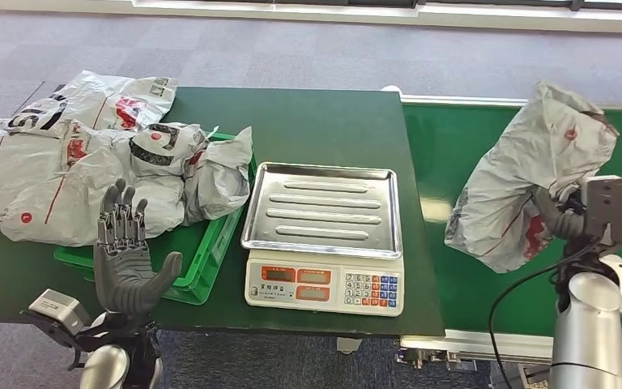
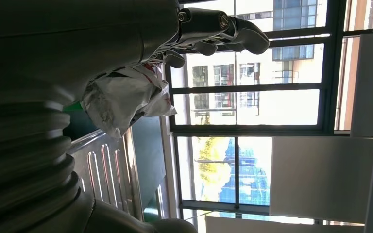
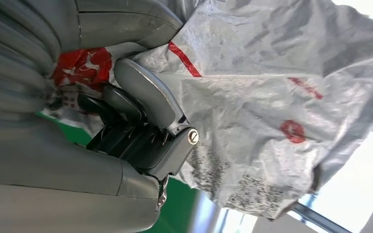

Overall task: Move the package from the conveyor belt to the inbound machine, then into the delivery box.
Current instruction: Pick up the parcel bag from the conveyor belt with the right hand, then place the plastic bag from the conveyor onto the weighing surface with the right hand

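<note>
I expect the grey package [image 1: 518,170] to pinch in at the grip and bulge out beyond it when I carry the package, because the wrapper creases [image 1: 533,194] loosely around the fingers.
A crumpled grey package [image 1: 526,174] with red markings hangs above the green conveyor belt [image 1: 462,146], gripped by my right hand [image 1: 563,217]. In the right wrist view the fingers [image 3: 145,97] press into the package [image 3: 272,97]. The inbound machine is a scale with a steel tray [image 1: 324,207] and a keypad front, standing on the dark green table [image 1: 324,121] left of the belt. My left hand [image 1: 129,251] is raised at the table's front left, palm up, fingers spread, holding nothing. The left wrist view shows its fingers [image 2: 223,26] apart above a bagged package [image 2: 126,97].
A green delivery box [image 1: 202,267] left of the scale holds several grey packages [image 1: 202,166]. More packages [image 1: 40,154] are heaped at the table's far left. Grey carpet lies beyond the table. A black cable [image 1: 526,284] runs by my right forearm.
</note>
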